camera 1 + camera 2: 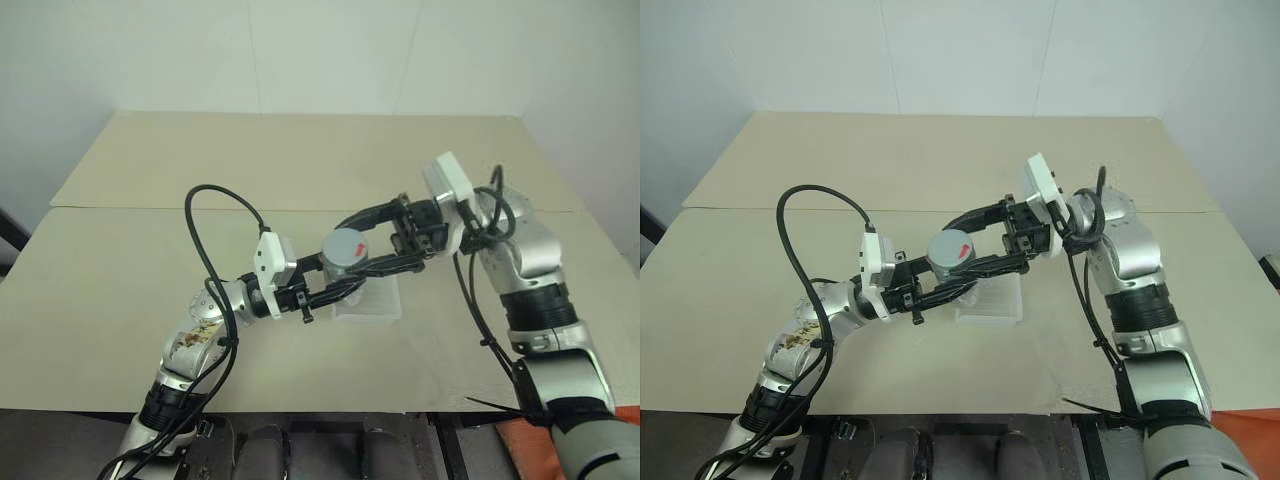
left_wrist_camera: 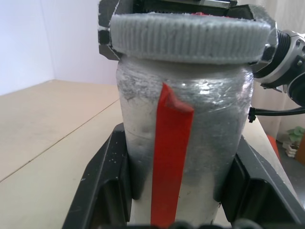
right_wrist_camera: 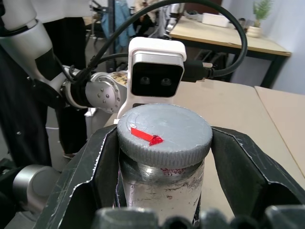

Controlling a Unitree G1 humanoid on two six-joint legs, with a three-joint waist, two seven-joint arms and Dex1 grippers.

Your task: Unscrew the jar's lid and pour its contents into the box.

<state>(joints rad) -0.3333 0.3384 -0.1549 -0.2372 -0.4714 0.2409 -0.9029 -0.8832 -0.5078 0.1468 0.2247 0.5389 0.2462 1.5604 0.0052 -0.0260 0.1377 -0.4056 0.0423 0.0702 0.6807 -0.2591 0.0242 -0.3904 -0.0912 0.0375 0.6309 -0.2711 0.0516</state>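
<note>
My right gripper squeezes the lid (image 3: 165, 131) near my left gripper with little room to turn, so it should open and roll the rim (image 3: 125, 145) with its near finger.
The jar (image 2: 181, 143), clear with a red vertical stripe, is held upright above the table by my left gripper (image 2: 181, 191), which is shut on its body from both sides. Its grey ribbed lid (image 3: 164, 131) with a small red mark sits on top. My right gripper (image 3: 164, 157) reaches in from the right and is shut on the lid's rim (image 1: 345, 247). The box (image 1: 375, 305), a shallow translucent tray, lies on the table just below and to the right of the jar. The contents are hidden inside the jar.
The beige table (image 1: 300, 160) has a seam running across its middle, with open surface behind and to the left. A black cable (image 1: 215, 215) loops over my left arm; another (image 1: 470, 290) hangs beside my right arm. The table's front edge (image 1: 330, 408) is close.
</note>
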